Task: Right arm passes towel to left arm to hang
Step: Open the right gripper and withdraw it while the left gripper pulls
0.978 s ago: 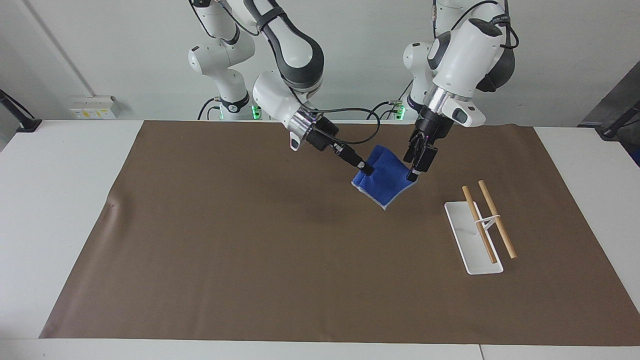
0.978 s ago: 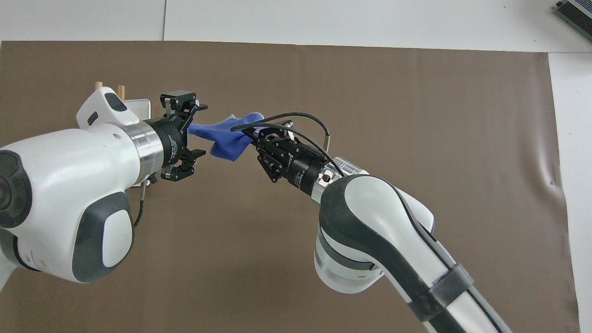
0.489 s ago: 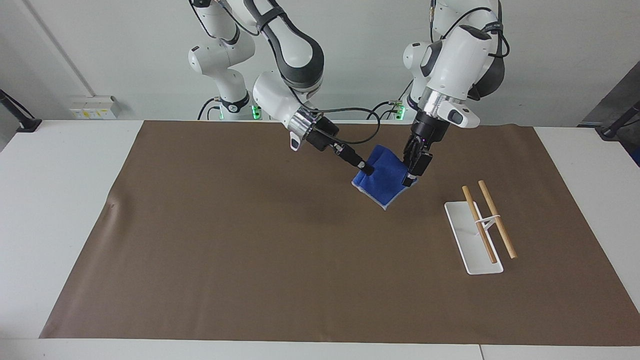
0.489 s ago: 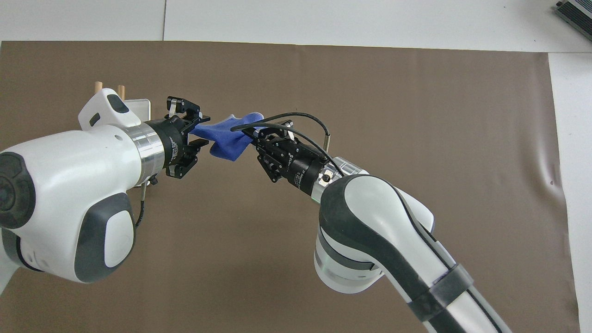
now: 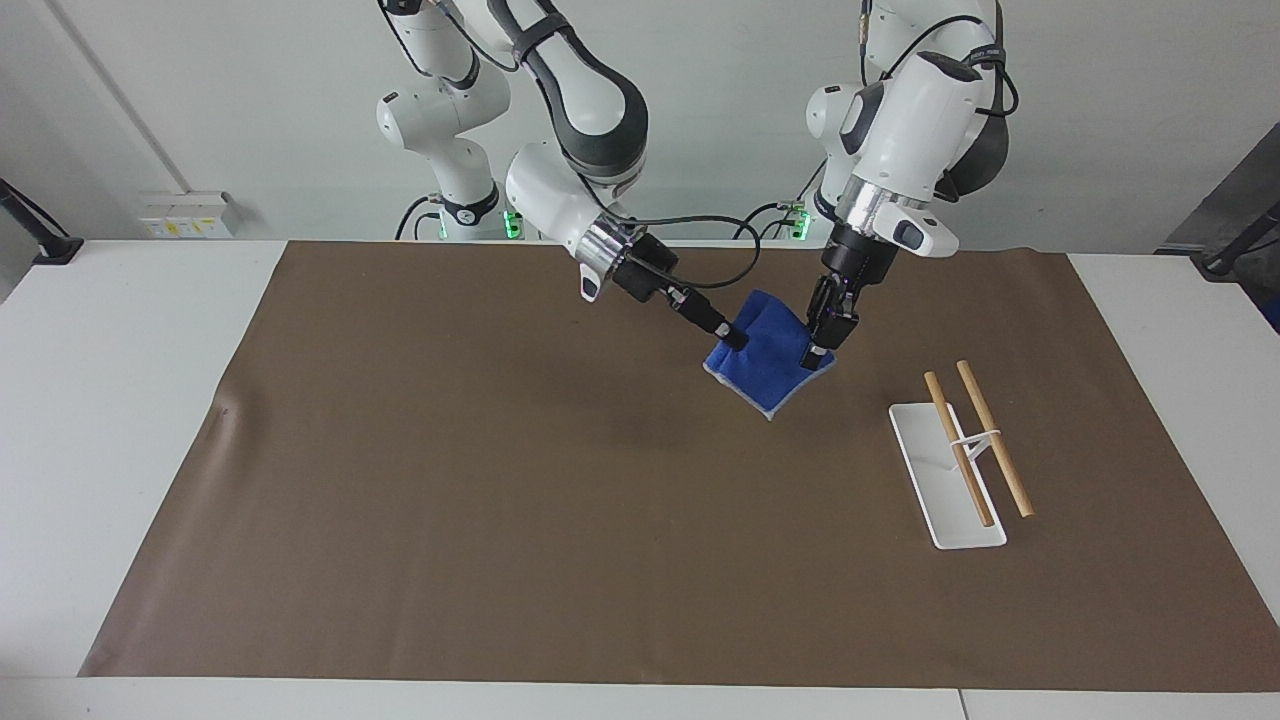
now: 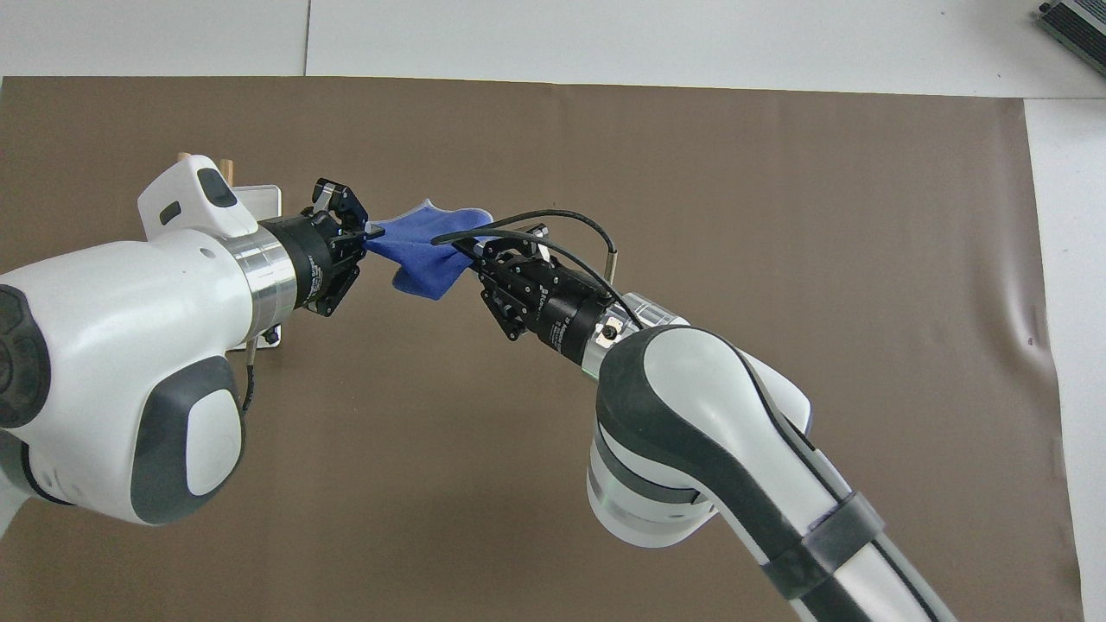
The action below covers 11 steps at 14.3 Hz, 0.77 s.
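My right gripper needs to let go of the towel's edge (image 6: pixel 474 218), which it still holds, and move away before my left gripper, which has the towel's corner, reaches the rack (image 5: pixel 956 442).
The blue towel (image 5: pixel 768 352) hangs in the air over the brown mat, stretched between both grippers; it also shows in the overhead view (image 6: pixel 425 248). My right gripper (image 5: pixel 735 339) is shut on the edge of the towel toward the right arm's end, seen in the overhead view (image 6: pixel 471 250) as well. My left gripper (image 5: pixel 813 357) is shut on the towel's corner toward the left arm's end, also in the overhead view (image 6: pixel 370 231). The white rack (image 5: pixel 945 470) with two wooden rods stands on the mat toward the left arm's end.
A brown mat (image 5: pixel 500 500) covers most of the white table (image 5: pixel 100 400). In the overhead view the left arm's body hides most of the rack (image 6: pixel 259 199).
My left gripper has moved onto the towel's corner and its fingers have closed from wide open to shut on it. The right gripper has kept its hold and stayed in place.
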Available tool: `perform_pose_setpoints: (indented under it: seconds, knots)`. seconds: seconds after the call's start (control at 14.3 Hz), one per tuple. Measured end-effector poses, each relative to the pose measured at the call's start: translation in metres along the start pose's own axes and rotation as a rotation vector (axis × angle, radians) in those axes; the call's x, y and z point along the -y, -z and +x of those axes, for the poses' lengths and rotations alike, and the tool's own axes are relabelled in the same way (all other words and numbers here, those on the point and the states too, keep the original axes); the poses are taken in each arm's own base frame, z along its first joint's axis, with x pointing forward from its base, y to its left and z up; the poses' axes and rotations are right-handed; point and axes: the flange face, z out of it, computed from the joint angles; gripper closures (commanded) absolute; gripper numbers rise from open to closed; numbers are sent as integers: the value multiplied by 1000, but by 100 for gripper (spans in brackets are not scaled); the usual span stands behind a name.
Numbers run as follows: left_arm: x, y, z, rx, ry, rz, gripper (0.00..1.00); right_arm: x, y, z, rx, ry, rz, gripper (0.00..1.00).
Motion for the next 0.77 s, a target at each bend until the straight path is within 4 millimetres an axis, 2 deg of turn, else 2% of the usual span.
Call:
perform_pose_setpoints:
  seconds: [0.07,0.14,0.35,0.77]
  knots:
    - [0,0,0,0,-30,0,100,0,0,0,0,0,0,19]
    - [0,0,0,0,-57,0,100,0,0,1,-2,0,0,0]
    - [0,0,2,-2,-102,0,100,1,1,10,-32,82,-14,0]
    - [0,0,4,-7,-136,1,100,14,4,53,-169,532,-166,0]
